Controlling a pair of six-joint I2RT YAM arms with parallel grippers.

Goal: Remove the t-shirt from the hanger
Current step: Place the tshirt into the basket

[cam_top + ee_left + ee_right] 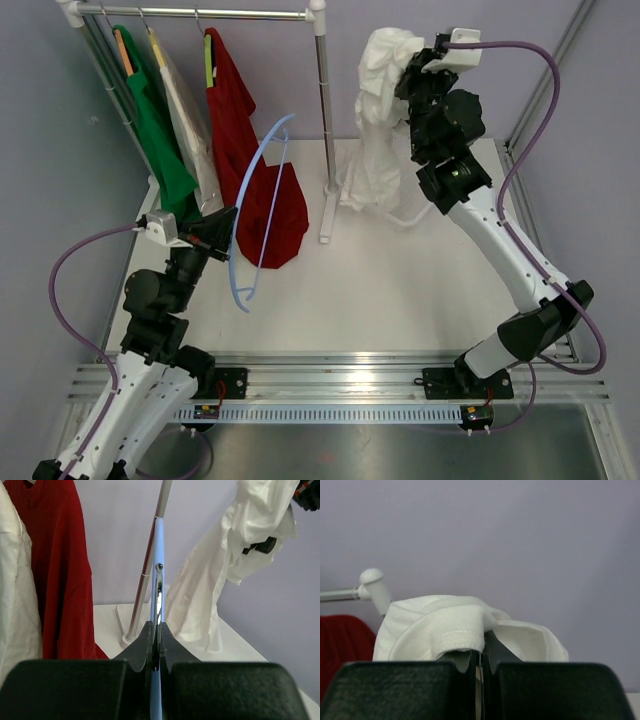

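The white t-shirt's lower end (370, 190) is hanging over the white basket and is clear of the hanger. My right gripper carries on letting the t-shirt down until it bunches up inside.
The white t-shirt (375, 130) hangs in a bunched column at the back right, its lower end over the white basket. My right gripper (405, 62) is shut on its top edge, and the cloth folds over the jaws in the right wrist view (435, 625). The light blue hanger (262, 180) stands bare and apart from the shirt, left of the rack post. My left gripper (228, 228) is shut on the hanger's metal hook, which runs between the fingertips in the left wrist view (158, 545). The t-shirt (235, 555) also shows there, to the right.
A clothes rack rail (200, 13) at the back left carries a green garment (155, 130), a pale one (190, 130) and a red one (240, 130). Its right post (323, 110) stands on a white base (328, 225) between the hanger and the t-shirt.
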